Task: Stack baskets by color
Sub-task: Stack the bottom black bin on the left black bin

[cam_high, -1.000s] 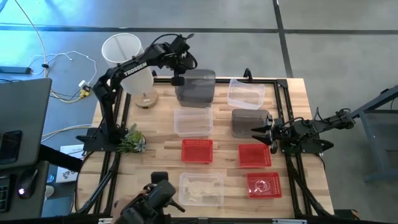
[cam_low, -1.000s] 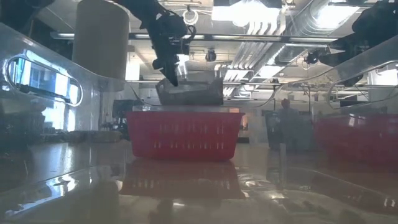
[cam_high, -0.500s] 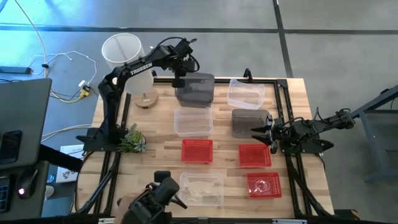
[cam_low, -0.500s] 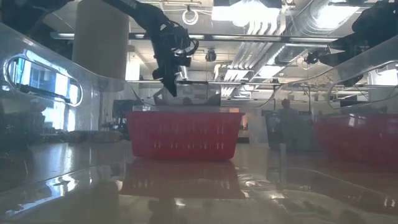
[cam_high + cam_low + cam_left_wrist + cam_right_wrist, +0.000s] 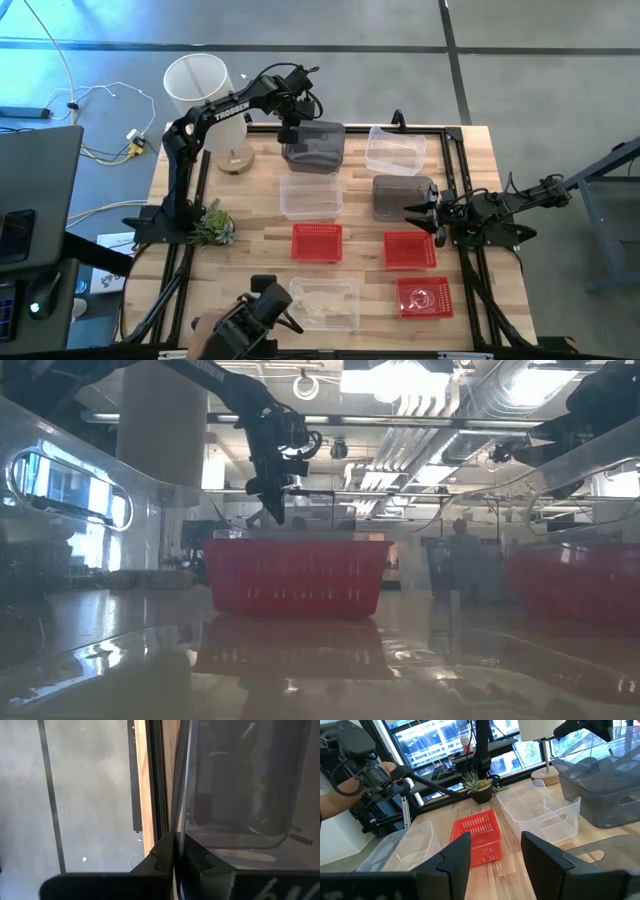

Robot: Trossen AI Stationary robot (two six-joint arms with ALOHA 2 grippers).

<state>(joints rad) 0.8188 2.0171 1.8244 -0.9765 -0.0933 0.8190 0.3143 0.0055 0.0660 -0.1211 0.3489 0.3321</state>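
Observation:
The upper dark grey basket is tilted over the lower dark grey basket. My left gripper should lift the upper basket clear and line it up before lowering it inside.
My left gripper is shut on a dark grey basket low at the table's far edge; in the low view only its rim shows behind a red basket. Whether it rests on anything I cannot tell. A second dark grey basket stands at the right, and beside it my right gripper waits open and level, touching nothing. Clear baskets and red baskets stand apart on their bottoms. My left gripper pinches the dark grey basket's far wall at its top rim, near the left corner, with one finger inside the basket and one outside. The fingers come steeply from above. The basket hangs about level below them.
A tall white lamp stands at the far left, just beside the left arm. A small green plant sits at the left edge. At the near edge a person's hand holds black gear. A black frame rail runs along the table's right side.
My left gripper has gone down at the table's far edge, still shut on the dark grey basket. The basket was tilted and well above the red basket's rim in the low view; now it has sunk, levelled out, and is mostly hidden behind that red basket.

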